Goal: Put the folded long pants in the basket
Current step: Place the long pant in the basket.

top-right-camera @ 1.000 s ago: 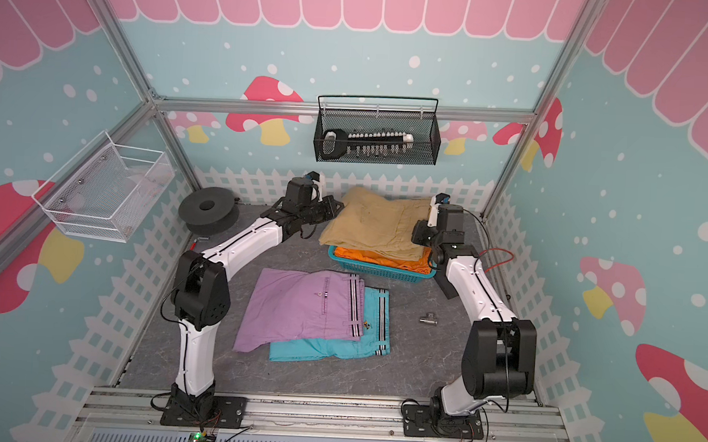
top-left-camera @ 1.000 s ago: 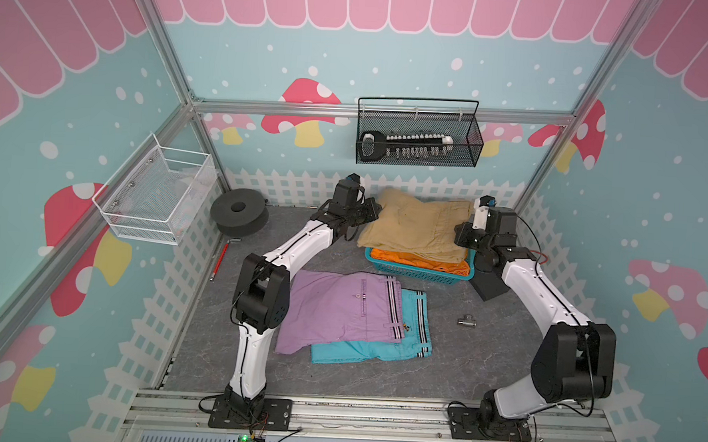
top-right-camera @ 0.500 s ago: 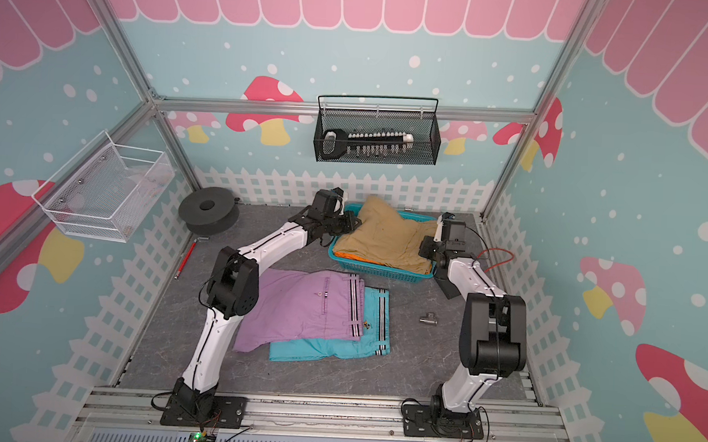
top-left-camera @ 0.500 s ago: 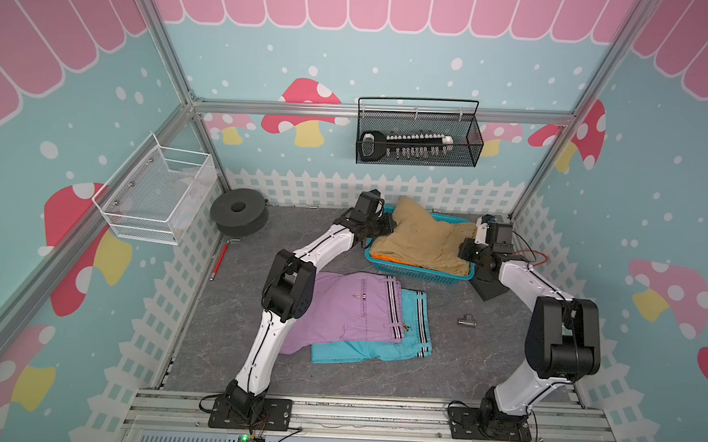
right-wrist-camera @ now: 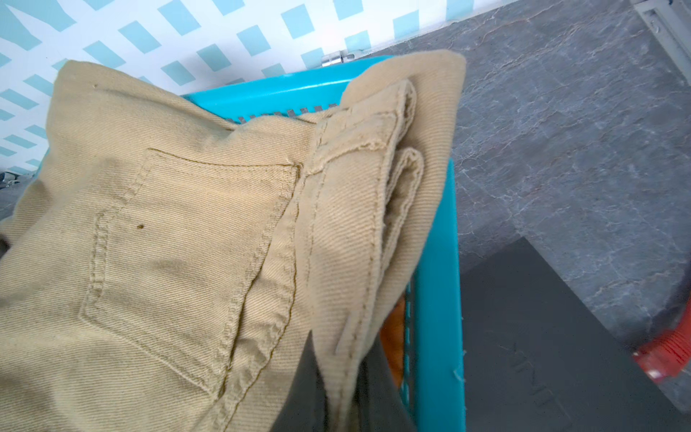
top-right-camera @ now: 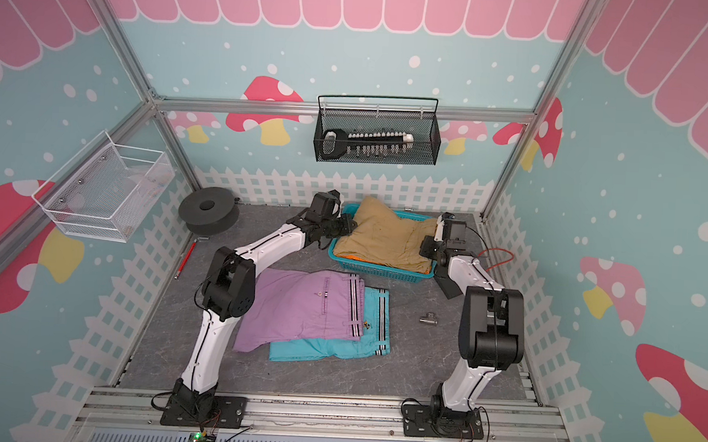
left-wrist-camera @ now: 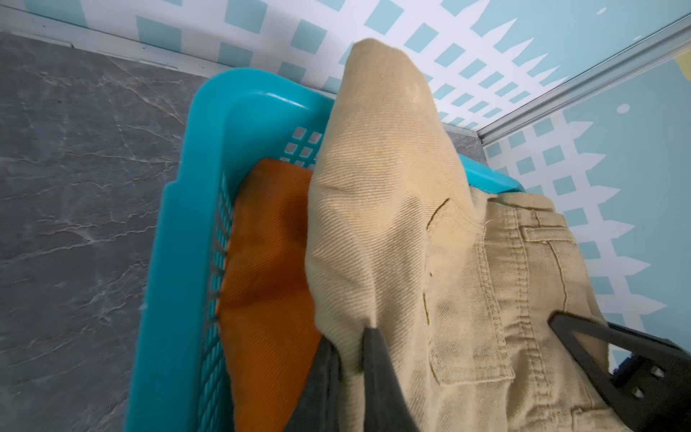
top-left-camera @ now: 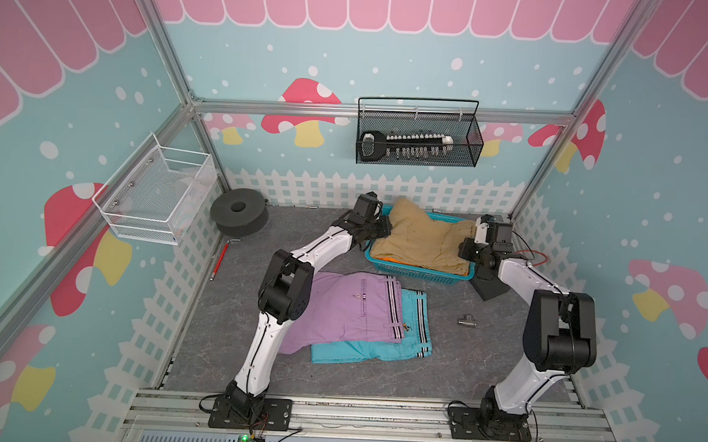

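Note:
The khaki long pants' waistband corner (right-wrist-camera: 432, 75) lies over the basket's rim. My right gripper already holds the cloth (right-wrist-camera: 291, 230) next to the pants' pocket and should put it down inside the basket, then open.
The khaki long pants (top-left-camera: 422, 242) lie in the teal basket (top-left-camera: 416, 271) at the back of the table, on top of the orange pants (left-wrist-camera: 269, 254). Their far left corner still stands up above the rim. My left gripper (left-wrist-camera: 351, 344) is shut on the khaki cloth at the basket's left end. My right gripper (right-wrist-camera: 340, 374) is shut on the folded waistband edge at the right end, just inside the basket wall (right-wrist-camera: 437, 262). In both top views the lilac pants (top-left-camera: 339, 308) lie on the turquoise pants (top-left-camera: 379, 350) in the middle of the table.
A black wedge-shaped block (top-left-camera: 492, 285) rests against the basket's right side, with a red cable (top-left-camera: 529, 256) behind it. A metal tee fitting (top-left-camera: 467, 320), a red-handled hammer (top-left-camera: 219, 260) and a black foam ring (top-left-camera: 238, 212) lie on the table. A black wire basket (top-left-camera: 419, 138) and a white wire basket (top-left-camera: 158, 195) hang on the walls.
Both grippers have come down with the khaki pants, from spread out above the basket to resting in it on the orange pants. Lilac and turquoise pants have not moved.

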`<state>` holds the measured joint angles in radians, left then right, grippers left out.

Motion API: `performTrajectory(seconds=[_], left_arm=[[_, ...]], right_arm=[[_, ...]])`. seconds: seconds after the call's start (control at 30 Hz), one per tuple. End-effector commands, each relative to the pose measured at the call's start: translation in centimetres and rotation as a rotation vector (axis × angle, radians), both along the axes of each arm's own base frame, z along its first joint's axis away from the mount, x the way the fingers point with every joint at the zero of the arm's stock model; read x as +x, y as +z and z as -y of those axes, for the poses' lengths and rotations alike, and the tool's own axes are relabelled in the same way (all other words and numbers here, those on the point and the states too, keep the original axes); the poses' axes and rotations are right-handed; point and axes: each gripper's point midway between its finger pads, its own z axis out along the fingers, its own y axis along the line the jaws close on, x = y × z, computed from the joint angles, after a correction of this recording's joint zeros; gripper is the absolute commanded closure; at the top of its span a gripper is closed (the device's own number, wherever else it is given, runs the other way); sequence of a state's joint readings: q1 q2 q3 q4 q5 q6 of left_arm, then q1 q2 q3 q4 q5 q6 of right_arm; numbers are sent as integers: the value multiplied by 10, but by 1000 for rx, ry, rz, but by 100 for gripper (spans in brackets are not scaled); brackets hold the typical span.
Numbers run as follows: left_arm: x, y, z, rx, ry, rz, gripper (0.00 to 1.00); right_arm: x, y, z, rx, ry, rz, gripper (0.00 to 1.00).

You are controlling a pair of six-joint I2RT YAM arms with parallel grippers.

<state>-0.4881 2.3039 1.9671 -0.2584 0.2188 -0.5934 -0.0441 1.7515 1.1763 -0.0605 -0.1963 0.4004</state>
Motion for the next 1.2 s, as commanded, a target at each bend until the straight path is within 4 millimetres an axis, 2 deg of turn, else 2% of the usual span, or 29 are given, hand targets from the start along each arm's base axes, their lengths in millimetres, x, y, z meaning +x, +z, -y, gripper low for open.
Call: performTrajectory(seconds=[0.0, 0.1, 0.17, 0.27, 0.33, 0.5, 0.73, 0.83, 0.93, 1.07, 1.17], left_arm=[[-4, 46, -14, 26, 34, 80, 100], [-3, 60, -17, 37, 35, 117, 100], [-2, 58, -20, 47, 43, 115, 100], [-3, 45, -25, 60, 62, 87, 100], [-1, 28, -23, 70, 53, 60, 100], [-1, -4, -21, 85, 41, 8, 100], [-1, -7, -24, 85, 32, -2, 100], [-4, 2, -23, 64, 12, -3, 90], [-5, 27, -25, 45, 15, 32, 82], [-13, 68, -26, 15, -7, 92, 79], [-23, 88, -29, 8, -19, 112, 79]], right_arm=[[16, 25, 7, -20, -14, 82, 100], [17, 33, 7, -24, -15, 106, 100], [18, 30, 8, -24, -19, 109, 100], [21, 15, 7, -20, -15, 68, 100], [21, 4, 6, -11, -15, 36, 100], [19, -5, 8, -14, -25, 18, 100], [14, -9, 6, 7, -28, -3, 100], [12, -5, 3, 22, -22, -5, 93], [10, 5, 2, 33, -20, 13, 85], [8, 32, -1, 42, -11, 63, 62], [4, 48, 5, 19, -39, 76, 53]])
